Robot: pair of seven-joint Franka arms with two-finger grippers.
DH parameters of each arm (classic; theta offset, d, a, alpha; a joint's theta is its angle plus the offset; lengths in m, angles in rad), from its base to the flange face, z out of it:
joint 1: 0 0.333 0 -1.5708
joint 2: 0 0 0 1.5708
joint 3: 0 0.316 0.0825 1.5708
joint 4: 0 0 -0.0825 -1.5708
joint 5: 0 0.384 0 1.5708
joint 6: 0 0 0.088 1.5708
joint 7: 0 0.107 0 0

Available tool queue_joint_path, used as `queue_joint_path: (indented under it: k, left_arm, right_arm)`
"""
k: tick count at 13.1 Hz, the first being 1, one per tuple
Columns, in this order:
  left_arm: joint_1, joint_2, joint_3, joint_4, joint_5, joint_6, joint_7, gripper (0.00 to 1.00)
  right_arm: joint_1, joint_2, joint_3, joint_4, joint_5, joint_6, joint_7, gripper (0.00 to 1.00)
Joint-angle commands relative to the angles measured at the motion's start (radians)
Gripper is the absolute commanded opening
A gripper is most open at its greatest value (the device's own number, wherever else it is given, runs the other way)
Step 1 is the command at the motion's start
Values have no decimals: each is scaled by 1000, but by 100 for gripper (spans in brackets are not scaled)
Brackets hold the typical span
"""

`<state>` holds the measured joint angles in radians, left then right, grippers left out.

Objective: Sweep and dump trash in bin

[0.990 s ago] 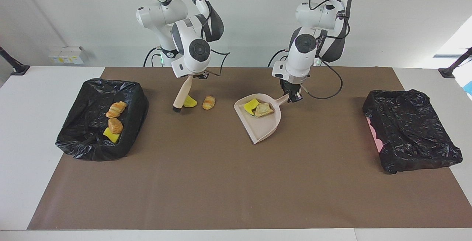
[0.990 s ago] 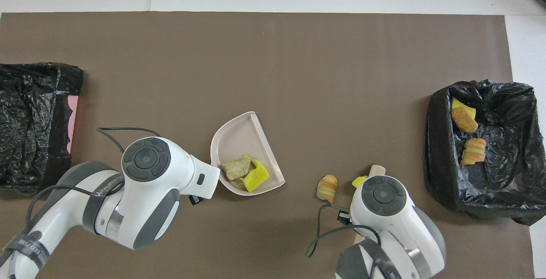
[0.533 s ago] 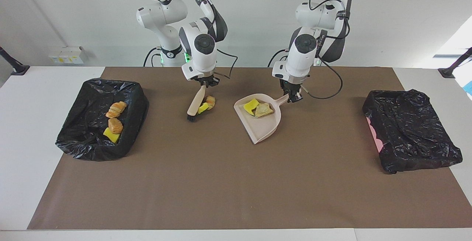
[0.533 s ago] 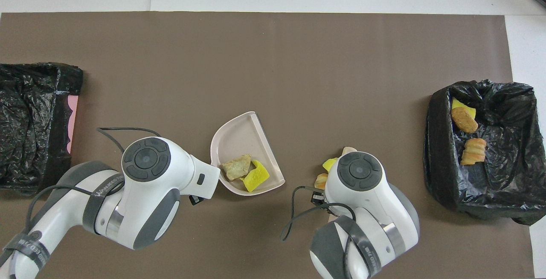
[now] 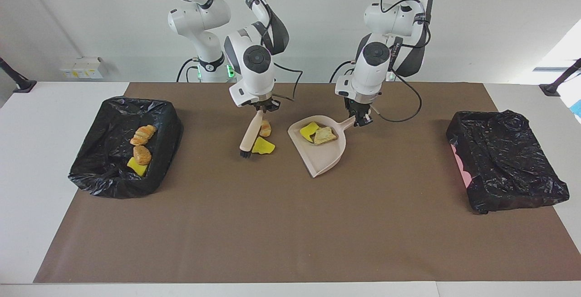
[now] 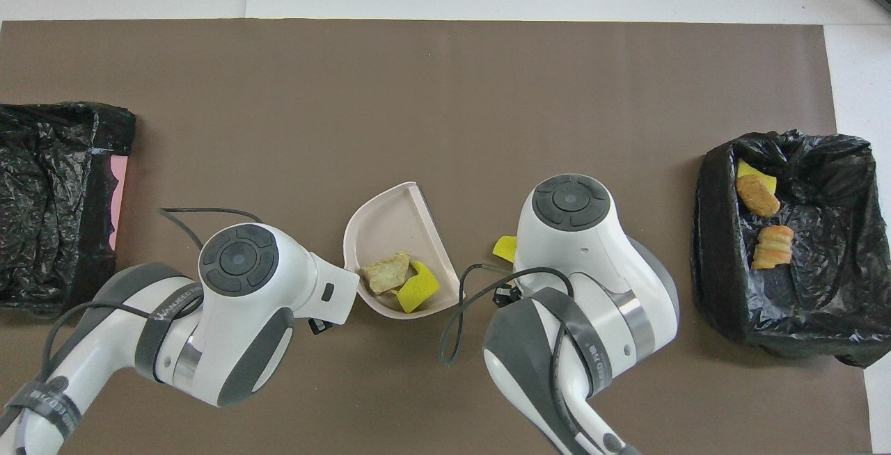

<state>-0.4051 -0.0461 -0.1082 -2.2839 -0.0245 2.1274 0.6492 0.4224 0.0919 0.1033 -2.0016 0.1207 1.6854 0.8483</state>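
The yellow sponge (image 5: 264, 145) and orange bread are between the brush and the dustpan, so the robot's right gripper should sweep them both over the dustpan's open edge (image 5: 302, 153) before dumping.
My right gripper (image 5: 262, 109) is shut on the handle of the beige brush (image 5: 250, 134), whose black bristles rest on the mat. Touching the bristles on the dustpan's side is a yellow sponge piece of trash (image 5: 263, 146), which peeks out from under the arm (image 6: 504, 248). An orange bread piece (image 5: 265, 128) sits beside the brush handle. The beige dustpan (image 5: 323, 155) lies flat and holds a yellow sponge (image 5: 310, 131) and a tan piece (image 5: 325, 135). My left gripper (image 5: 361, 119) is shut on the dustpan's handle. The black-lined bin (image 5: 166, 130) at the right arm's end holds three scraps.
A second black-bagged bin (image 5: 504, 167) stands at the left arm's end of the table, with a pink edge showing. In the overhead view both arms cover their grippers and the brush. The brown mat (image 5: 290, 224) stretches away from the robots.
My right gripper has swept the brush toward the dustpan, pushing the yellow sponge and the orange bread piece along. The left arm and dustpan have not moved.
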Motion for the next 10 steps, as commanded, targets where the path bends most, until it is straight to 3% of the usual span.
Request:
queue_joint_path:
  k: [1, 3, 6, 10]
  left_arm:
    - [-6, -1, 8, -16, 0, 31, -26, 0]
    - [-4, -1, 8, -16, 0, 29, -28, 0]
    - [-4, -1, 8, -16, 0, 31, -26, 0]
    - [-4, -1, 8, -16, 0, 28, -26, 0]
  right_arm:
    - [68, -119, 7, -170, 42, 64, 128, 0]
    - [93, -135, 12, -255, 124, 173, 191, 0]
    - [138, -45, 10, -258, 126, 328, 235, 0]
    - [69, 80, 9, -70, 114, 332, 138, 0]
